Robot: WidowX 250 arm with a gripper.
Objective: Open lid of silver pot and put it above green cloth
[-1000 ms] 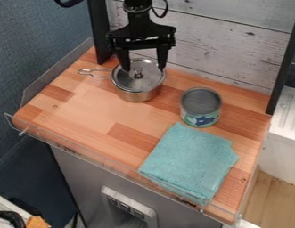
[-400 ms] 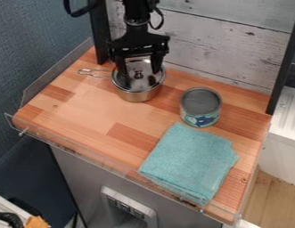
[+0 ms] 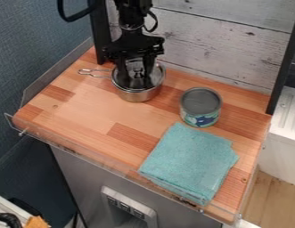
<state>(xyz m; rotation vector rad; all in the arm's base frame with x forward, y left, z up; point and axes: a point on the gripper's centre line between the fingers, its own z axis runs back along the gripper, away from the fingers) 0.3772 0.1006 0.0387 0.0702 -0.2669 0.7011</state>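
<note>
The round lid is only sitting on the silver pot's rim, so I expect the lid to come off in one piece and leave the pot behind when the robot's gripper lifts the lid's knob.
The black gripper [image 3: 136, 83] hangs low over the silver pot [image 3: 137, 95] at the back left of the counter. Its two fingers are parted, one on each side of the knob of the lid [image 3: 138, 77], with a gap between them. The lid lies on the pot, partly covered by the fingers. Whether the fingertips touch the lid, I cannot tell. A folded green cloth [image 3: 190, 162] lies flat at the front right.
A tin can [image 3: 200, 107] stands right of the pot, just behind the cloth. The pot's wire handle [image 3: 93, 72] points left. A clear low guard edges the wooden counter [image 3: 90, 116], and a plank wall rises behind.
The gripper has come down onto the lid area, and its fingers have drawn closer together around the knob. Pot, lid, can and cloth have stayed put.
</note>
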